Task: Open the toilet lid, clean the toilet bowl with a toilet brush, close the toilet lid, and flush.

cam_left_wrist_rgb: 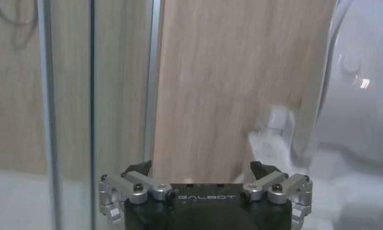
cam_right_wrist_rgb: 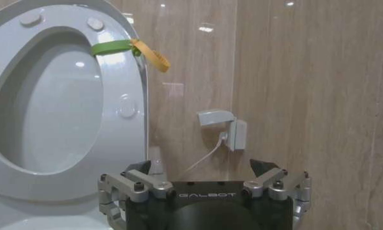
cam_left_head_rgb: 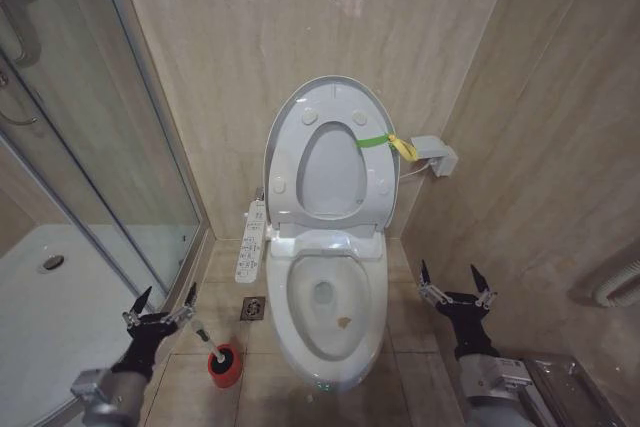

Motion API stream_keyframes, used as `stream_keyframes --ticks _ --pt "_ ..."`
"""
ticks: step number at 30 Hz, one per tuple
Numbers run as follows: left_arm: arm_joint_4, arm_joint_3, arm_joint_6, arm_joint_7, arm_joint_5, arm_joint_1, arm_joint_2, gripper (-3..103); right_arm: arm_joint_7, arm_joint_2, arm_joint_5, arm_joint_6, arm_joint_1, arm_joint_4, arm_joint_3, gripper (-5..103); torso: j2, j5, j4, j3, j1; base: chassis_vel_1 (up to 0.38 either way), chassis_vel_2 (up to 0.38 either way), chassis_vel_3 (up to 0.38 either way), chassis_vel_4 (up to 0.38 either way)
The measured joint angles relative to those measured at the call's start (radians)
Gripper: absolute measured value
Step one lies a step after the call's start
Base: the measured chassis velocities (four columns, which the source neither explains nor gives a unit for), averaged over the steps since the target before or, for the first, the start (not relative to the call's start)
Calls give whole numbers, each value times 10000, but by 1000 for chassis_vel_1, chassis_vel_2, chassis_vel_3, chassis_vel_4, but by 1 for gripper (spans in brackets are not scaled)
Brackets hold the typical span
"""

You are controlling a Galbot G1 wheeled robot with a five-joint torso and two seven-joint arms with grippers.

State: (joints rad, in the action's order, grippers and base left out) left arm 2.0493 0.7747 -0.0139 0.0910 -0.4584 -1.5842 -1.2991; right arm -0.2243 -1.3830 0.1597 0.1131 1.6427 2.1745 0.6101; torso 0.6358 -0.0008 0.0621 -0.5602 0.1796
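Note:
The toilet brush (cam_left_head_rgb: 206,338) will slide out and leave the cup behind when I lift, because the black head (cam_left_head_rgb: 224,359) sits loosely inside the red cup's open rim.
The toilet lid (cam_left_head_rgb: 330,88) stands upright against the back wall, with the ring seat (cam_left_head_rgb: 288,162) raised in front of it and a green-and-yellow strap (cam_left_head_rgb: 385,142) at its right edge. Below, the toilet bowl (cam_left_head_rgb: 373,297) lies open, with a small brown spot inside. The toilet brush (cam_left_head_rgb: 201,332) sits in its red cup (cam_left_head_rgb: 225,365) on the floor left of the bowl. My left gripper (cam_left_head_rgb: 160,309) hovers open just left of the brush handle, holding nothing. On the bowl's right side my right gripper (cam_left_head_rgb: 455,282) is open and holds nothing. The right wrist view shows the lid (cam_right_wrist_rgb: 129,91) and strap (cam_right_wrist_rgb: 111,47) beyond the right gripper (cam_right_wrist_rgb: 204,172).
A glass shower door (cam_left_head_rgb: 120,147) and a white shower tray (cam_left_head_rgb: 40,297) close off the left side. A buttoned side panel (cam_left_head_rgb: 251,242) juts from the toilet's left, above a floor drain (cam_left_head_rgb: 253,308). A wall box with a cable (cam_left_head_rgb: 435,155) is on the right.

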Motion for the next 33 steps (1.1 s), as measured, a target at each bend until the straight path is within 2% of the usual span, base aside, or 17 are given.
stream_keyframes --ticks 2,3,5,6,9,14,17,21,33 --pt "285 -45 -191 53 21 -92 -29 100 -1 0 0 1 -2 0 0 100 0 1 5 1 -1 0 0 0 0" --pt "609 -76 -330 45 83 -231 -42 100 -1 0 0 1 0 0 1 100 0 9 -3 0 -1 0 0 0 0" --pt "1535 -231 -444 -95 309 -578 -56 100 0 0 0 1 -2 1 0 100 0 7 -3 1 -1 0 0 0 0" --pt "1535 -231 -444 -95 309 -578 -56 100 0 0 0 1 -2 1 0 100 0 7 -3 1 -1 0 0 0 0" --pt "2505 -347 -344 -225 458 -908 -86 100 -1 0 0 1 -2 0 1 100 1 11 -2 1 -5 0 0 0 0" --pt "2479 -361 -391 -338 493 -1020 -98 100 -1 0 0 0 -2 0 1 100 1 10 -1 2 -4 0 0 0 0" --pt "1958 -338 -744 -409 564 -1118 -111 100 -1 0 0 1 -1 0 1 100 1 7 -1 1 -4 0 0 0 0" --pt "1693 -398 -929 -476 545 -1215 -220 100 0 0 0 1 -1 0 0 100 1 7 -2 1 -4 0 0 0 0" --pt "1650 -548 -943 -484 827 -1375 -561 100 -1 0 0 1 -1 0 1 100 3 8 -1 1 -3 0 0 0 0"
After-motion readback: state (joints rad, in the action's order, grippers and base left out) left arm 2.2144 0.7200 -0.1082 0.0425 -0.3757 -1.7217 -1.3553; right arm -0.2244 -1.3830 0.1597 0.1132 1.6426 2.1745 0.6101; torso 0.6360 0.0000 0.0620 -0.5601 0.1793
